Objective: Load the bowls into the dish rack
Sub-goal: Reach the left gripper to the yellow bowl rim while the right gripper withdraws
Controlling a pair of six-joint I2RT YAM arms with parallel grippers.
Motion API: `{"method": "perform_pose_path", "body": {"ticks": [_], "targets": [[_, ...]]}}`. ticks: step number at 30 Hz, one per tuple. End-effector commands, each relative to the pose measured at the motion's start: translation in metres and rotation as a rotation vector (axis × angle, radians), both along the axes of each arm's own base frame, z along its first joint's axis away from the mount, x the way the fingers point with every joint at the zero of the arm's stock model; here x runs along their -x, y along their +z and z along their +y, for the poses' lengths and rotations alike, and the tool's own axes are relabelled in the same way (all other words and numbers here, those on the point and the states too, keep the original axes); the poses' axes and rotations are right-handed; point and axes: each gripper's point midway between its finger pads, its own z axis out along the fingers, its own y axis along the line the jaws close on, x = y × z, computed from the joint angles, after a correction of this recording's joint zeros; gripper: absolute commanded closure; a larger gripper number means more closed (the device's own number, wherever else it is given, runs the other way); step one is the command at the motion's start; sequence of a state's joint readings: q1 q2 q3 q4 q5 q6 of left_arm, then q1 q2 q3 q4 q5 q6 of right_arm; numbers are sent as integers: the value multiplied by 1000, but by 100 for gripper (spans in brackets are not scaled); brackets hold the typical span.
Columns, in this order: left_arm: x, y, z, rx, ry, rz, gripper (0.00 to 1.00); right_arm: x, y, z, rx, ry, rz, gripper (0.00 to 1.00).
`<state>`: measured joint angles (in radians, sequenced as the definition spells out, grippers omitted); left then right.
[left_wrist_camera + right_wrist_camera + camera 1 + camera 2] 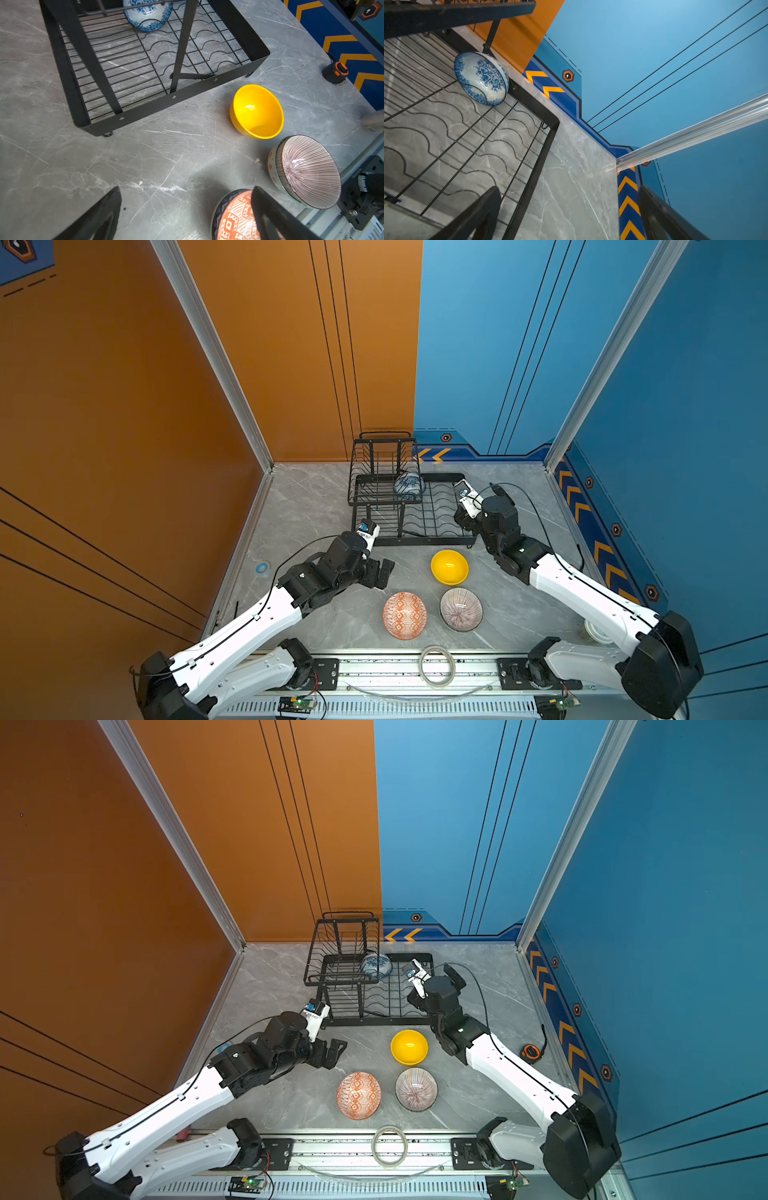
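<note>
The yellow bowl's near rim point(434, 568) is clear of the dish rack and faces my open fingers, so my left gripper keeps going toward that rim and closes there.
The black wire dish rack point(428, 540) point(374, 1021) stands at the back of the table. A blue-white floral bowl point(409, 485) point(481, 78) leans on edge at the far side of its base tray, by the raised basket. In front of the rack, on the table, sit a yellow bowl point(449, 567) point(256, 111), an orange-white diamond bowl point(404, 615) point(234, 216) and a pinkish striped bowl point(461, 609) point(307, 170). My left gripper point(382, 570) point(187, 188) hangs open and empty left of the yellow bowl. My right gripper point(482, 504) point(569, 188) is open and empty over the rack's right rim point(542, 116).
A tape ring point(436, 666) lies on the front rail. A white tub point(596, 630) peeks out behind the right arm. A black-orange tape measure point(531, 1051) sits by the right wall, and a small blue ring point(262, 568) by the left wall. Walls close three sides.
</note>
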<state>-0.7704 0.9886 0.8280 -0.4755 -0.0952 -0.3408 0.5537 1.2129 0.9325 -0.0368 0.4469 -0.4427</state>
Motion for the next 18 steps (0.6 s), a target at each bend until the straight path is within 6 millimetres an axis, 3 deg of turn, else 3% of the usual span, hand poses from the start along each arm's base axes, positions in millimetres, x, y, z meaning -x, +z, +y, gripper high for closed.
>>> {"method": "perform_pose_path", "body": {"ticks": [1, 11, 18], "targets": [[-6, 8, -12, -5, 8, -7, 2, 26, -18, -8, -277, -60, 246, 0], [-16, -12, -63, 76, -59, 53, 2, 43, -28, -4, -587, -11, 436, 0], [-30, -30, -97, 123, -81, 72, 2, 46, -27, -2, -630, 25, 458, 0]]}}
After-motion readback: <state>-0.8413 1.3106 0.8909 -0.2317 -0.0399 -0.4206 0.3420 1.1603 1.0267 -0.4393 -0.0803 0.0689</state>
